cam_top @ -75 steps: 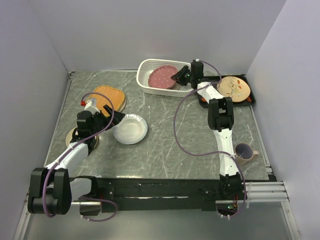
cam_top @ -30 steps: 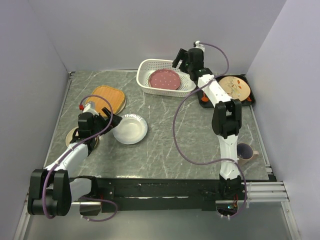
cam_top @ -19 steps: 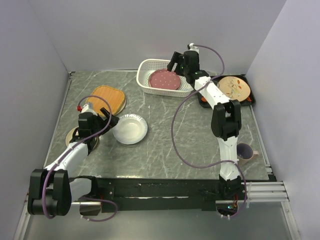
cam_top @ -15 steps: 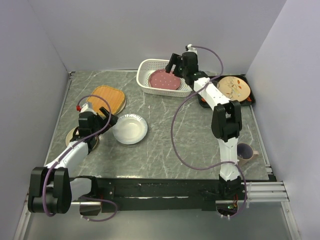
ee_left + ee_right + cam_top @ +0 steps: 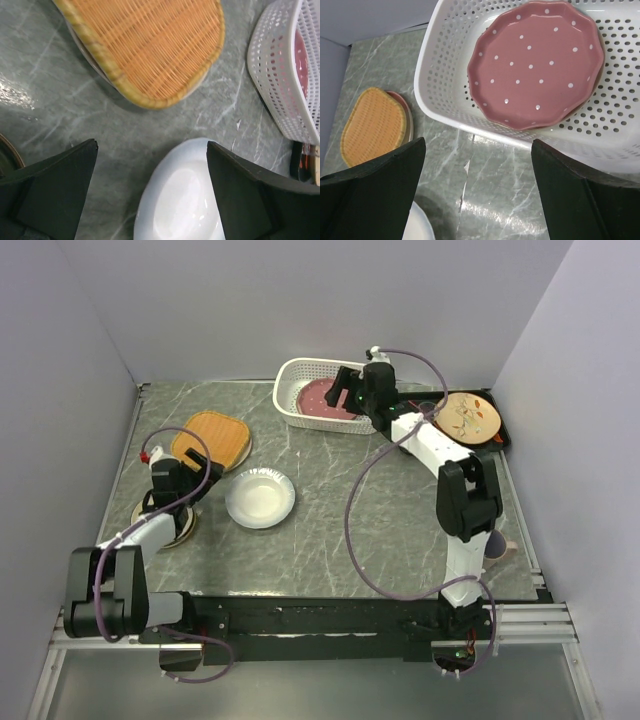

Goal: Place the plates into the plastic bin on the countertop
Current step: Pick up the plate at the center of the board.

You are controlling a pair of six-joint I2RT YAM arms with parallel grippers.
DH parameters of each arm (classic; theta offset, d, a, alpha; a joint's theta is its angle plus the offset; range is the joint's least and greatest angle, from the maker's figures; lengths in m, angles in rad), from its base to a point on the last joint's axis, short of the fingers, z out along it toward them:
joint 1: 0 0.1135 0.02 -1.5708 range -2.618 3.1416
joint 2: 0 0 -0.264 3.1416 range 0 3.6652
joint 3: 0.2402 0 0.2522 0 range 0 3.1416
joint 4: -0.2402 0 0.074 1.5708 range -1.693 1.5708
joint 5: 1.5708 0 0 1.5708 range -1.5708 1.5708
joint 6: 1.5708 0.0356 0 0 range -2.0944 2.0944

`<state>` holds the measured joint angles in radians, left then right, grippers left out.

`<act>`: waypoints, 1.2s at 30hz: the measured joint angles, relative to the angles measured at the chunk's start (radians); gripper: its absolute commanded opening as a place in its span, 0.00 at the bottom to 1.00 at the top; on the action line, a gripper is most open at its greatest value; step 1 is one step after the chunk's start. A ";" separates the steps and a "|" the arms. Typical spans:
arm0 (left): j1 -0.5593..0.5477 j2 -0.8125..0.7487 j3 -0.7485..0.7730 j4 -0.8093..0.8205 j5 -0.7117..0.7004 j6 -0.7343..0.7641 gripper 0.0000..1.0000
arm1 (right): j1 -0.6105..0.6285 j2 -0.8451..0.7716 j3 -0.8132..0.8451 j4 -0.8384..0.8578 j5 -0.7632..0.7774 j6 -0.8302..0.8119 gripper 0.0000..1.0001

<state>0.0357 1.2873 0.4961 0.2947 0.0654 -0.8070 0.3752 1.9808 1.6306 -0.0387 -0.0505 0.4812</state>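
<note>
The orange woven plate [image 5: 211, 438] will come up alone when I lift it and leave a round plate behind, because a pale curved rim [image 5: 245, 454] peeks out underneath.
A speckled pink plate [image 5: 320, 397] [image 5: 537, 65] lies in the white plastic bin [image 5: 291, 372] [image 5: 440, 60] at the back of the countertop [image 5: 330, 510]. My right gripper [image 5: 343, 391] [image 5: 477, 195] hangs open and empty over the bin's near right part. On the left lie the orange woven plate [image 5: 210, 435] [image 5: 150, 45] and the white plate [image 5: 260, 498] [image 5: 185, 200]. My left gripper [image 5: 205, 472] [image 5: 150, 195] is open and empty, low between those two, with the white plate's rim showing between its fingers. A tan plate [image 5: 170, 525] lies partly under the left arm.
A black tray [image 5: 500, 435] at the back right carries a cream plate with red-orange marks [image 5: 468, 415]. A mug [image 5: 497, 543] peeks out behind the right arm near the right edge. Walls close the left, back and right sides. Another plate's rim [image 5: 409, 122] shows under the orange one.
My right gripper has risen from low over the bin's right part and opened. The left wrist has drawn back to the left, away from the white plate. No plate has moved but the pink one, which has been let down into the bin.
</note>
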 measured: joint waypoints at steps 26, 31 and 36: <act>0.126 0.340 0.047 0.291 0.187 -0.147 0.55 | 0.000 -0.178 -0.317 0.100 -0.042 0.011 0.93; 0.129 0.374 0.060 0.316 0.200 -0.153 0.50 | 0.000 -0.178 -0.325 0.105 -0.048 0.011 0.93; 0.138 0.420 0.066 0.354 0.213 -0.160 0.45 | 0.000 -0.178 -0.328 0.106 -0.052 0.015 0.93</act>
<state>0.1738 1.7073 0.5617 0.6487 0.2787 -0.9668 0.3752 1.8027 1.3029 0.0677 -0.1028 0.4965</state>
